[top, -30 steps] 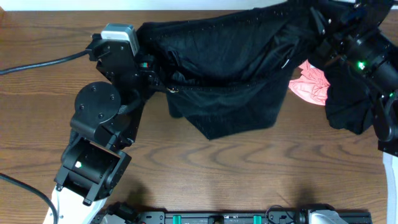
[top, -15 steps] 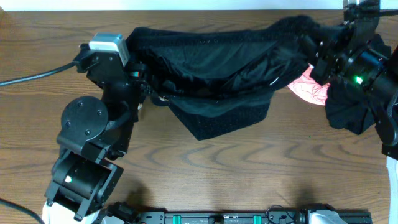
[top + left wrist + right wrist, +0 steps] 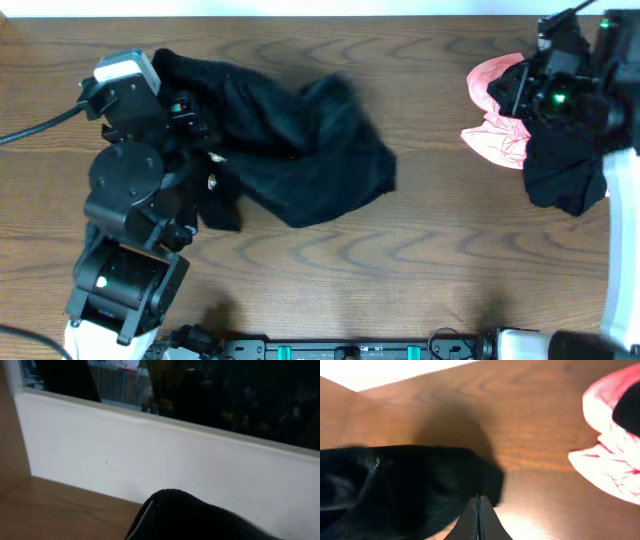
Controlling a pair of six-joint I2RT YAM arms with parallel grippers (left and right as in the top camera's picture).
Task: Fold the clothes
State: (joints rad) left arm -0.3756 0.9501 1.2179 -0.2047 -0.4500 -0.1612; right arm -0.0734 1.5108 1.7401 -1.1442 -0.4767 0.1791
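Note:
I should take the black garment's loose end (image 3: 370,178) with my right gripper before both grippers pull the black garment wide, because the black garment hangs bunched (image 3: 272,130) from my left gripper alone.
The clothes (image 3: 290,150), a black fuzzy garment, hang from my left gripper above the wooden table left of centre. One end runs up to my left gripper (image 3: 195,108), which is shut on the cloth. In the left wrist view the black cloth (image 3: 200,520) covers the jaws and only a finger edge (image 3: 145,517) shows. My right gripper (image 3: 507,88) hangs at the far right, apart from the garment. In the right wrist view its fingers (image 3: 479,499) are pressed together with nothing between them, and the clothes (image 3: 405,485) lie beyond on the left.
A pink cloth (image 3: 495,130) lies at the right, also seen in the right wrist view (image 3: 610,455). Another black garment (image 3: 560,180) lies under the right arm. A cable (image 3: 40,122) runs off the left edge. A black rail (image 3: 350,350) lines the front edge.
The right gripper has let go of the garment and pulled back to the far right. The stretched garment has swung leftward and hangs from my left gripper. The left arm has moved left with its end.

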